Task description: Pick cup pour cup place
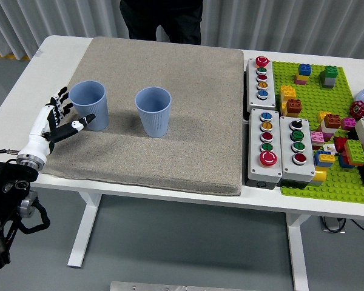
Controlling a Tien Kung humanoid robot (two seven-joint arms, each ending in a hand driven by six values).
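Note:
The blue cup (92, 110) beside my left hand will pour out clear liquid when it is tilted towards the other blue cup, because its top is open and nothing covers the rim (88, 92).
Two light blue ribbed cups stand upright on the grey mat (188, 103): the left cup (89, 105) and the right cup (153, 111), a short gap between them. My left hand (62, 118) reaches in from the lower left, fingers spread, just left of the left cup. Its thumb points at the cup's base and its fingers are level with the rim. It holds nothing. My right hand is out of view.
Grey button boxes (261, 79), (281, 148) lie right of the mat. A green baseplate (346, 182) with several toy bricks fills the far right. A person in dark clothes (161, 18) stands at the far edge.

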